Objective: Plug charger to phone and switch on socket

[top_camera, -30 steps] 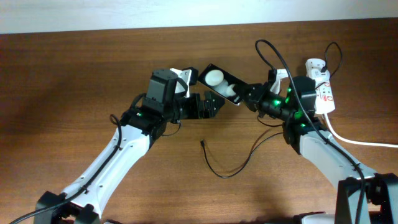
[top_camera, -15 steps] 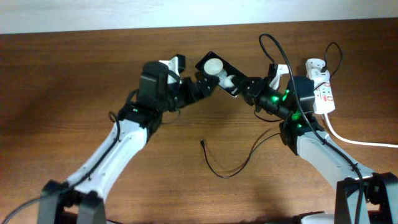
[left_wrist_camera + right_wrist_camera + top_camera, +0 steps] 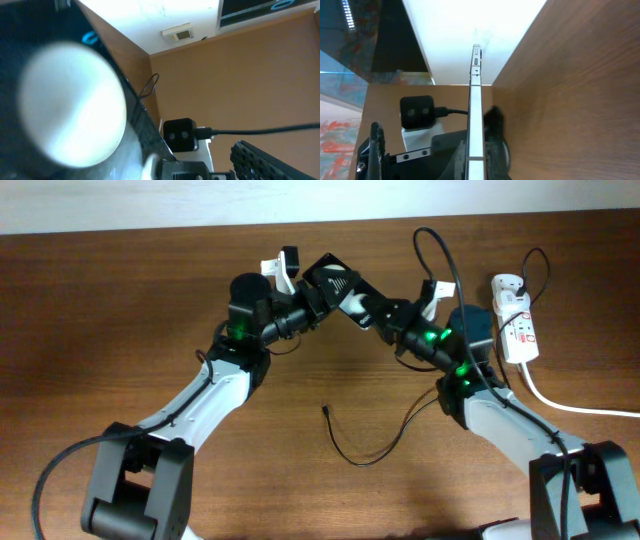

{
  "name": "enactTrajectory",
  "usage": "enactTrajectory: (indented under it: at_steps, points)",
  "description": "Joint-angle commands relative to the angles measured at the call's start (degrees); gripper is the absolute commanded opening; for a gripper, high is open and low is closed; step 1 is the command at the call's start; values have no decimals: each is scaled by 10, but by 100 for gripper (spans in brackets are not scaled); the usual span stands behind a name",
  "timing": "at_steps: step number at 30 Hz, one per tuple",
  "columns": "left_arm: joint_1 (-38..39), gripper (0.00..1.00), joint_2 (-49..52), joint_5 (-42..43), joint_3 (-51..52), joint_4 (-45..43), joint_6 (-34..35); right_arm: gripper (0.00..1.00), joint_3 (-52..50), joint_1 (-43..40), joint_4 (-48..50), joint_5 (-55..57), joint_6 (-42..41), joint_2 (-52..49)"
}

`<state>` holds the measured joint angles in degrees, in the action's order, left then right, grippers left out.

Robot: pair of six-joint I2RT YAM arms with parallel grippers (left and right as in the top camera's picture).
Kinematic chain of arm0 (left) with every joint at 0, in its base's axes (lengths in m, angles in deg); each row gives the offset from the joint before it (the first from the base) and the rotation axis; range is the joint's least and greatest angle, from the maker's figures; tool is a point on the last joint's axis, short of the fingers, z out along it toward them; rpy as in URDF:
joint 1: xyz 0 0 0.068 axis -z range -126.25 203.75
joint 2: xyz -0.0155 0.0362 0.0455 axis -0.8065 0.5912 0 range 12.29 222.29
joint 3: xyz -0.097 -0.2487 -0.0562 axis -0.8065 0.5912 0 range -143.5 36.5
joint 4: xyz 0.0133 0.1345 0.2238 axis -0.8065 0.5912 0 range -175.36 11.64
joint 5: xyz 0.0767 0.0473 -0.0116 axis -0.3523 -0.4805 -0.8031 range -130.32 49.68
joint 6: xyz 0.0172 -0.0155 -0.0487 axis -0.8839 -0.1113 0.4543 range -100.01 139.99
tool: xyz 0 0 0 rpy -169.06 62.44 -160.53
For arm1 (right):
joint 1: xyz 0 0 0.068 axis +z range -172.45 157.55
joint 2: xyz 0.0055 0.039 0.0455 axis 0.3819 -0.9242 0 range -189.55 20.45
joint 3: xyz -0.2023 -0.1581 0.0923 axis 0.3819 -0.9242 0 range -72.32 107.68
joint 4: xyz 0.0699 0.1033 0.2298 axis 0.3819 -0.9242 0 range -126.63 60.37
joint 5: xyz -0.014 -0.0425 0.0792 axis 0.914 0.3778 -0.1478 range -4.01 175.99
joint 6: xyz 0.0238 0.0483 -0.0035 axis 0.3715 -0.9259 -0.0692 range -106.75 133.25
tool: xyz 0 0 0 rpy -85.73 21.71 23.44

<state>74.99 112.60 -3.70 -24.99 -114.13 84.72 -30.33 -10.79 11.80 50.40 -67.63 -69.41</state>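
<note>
The robot's right gripper is closed on the phone's end (image 3: 359, 309), so next the left gripper takes the phone and leaves the right gripper free to pick up the charger's plug (image 3: 326, 411).
The phone (image 3: 335, 280) is a black slab with white blobs, held off the table at the back centre, tilted on edge. My right gripper (image 3: 377, 310) is shut on its right end; in the right wrist view the phone's thin edge (image 3: 475, 100) stands between the fingers (image 3: 495, 150). My left gripper (image 3: 312, 305) is at the phone's left end; in the left wrist view the phone face (image 3: 60, 115) fills the left and one finger (image 3: 265, 160) stands apart from it, so it looks open. The charger's thin black cable (image 3: 362, 459) lies on the table, plug tip (image 3: 327, 411) free. The socket (image 3: 520, 332) lies at the right.
A white adapter (image 3: 507, 283) sits at the socket's far end, and the thick white cord (image 3: 575, 406) runs off to the right. The robots' black cables loop above the right arm (image 3: 440, 255). A pale wall borders the table's far edge.
The phone has moved toward the far edge and a little left, and has tilted more. The left arm has swung back and up with it; the right gripper has followed, still holding it.
</note>
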Motion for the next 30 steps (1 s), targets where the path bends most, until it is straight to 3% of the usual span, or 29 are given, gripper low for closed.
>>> enactTrajectory:
  at_steps: [1, 4, 9, 11, 18, 20, 21, 22, 23, 24, 30]
  points:
    - [4, 99, 3, -17, -4, -12, 25, 4, 5, 24, 17, 31, -2, 2]
    - [4, 98, 3, -17, -4, -50, 56, 4, 5, 31, 19, 33, -2, 1]
    - [4, 84, 3, -21, -4, -90, 94, 4, 5, 31, 38, 57, -2, 1]
    - [4, 67, 3, -28, -4, -91, 95, 4, 5, 31, 38, 59, -2, 1]
    - [4, 26, 3, -32, -4, -93, 97, 4, 5, 30, 38, 70, -12, 1]
    - [4, 6, 3, -33, -4, -90, 97, 4, 5, 30, 35, 74, -26, 1]
    - [4, 0, 3, -34, -4, -86, 97, 15, 5, 30, 35, 68, -25, 1]
    - [3, 0, 3, -34, -4, -76, 97, 75, 5, 29, 35, 47, -11, 1]
    - [3, 0, 3, -34, -4, -69, 97, 95, 5, 25, 36, 21, 26, 1]
    - [3, 0, 3, -34, -4, -50, 97, 99, 5, 15, 29, -9, 75, 1]
    - [-56, 0, 3, 38, -3, 63, 58, 99, 5, -129, -107, -172, 243, 22]
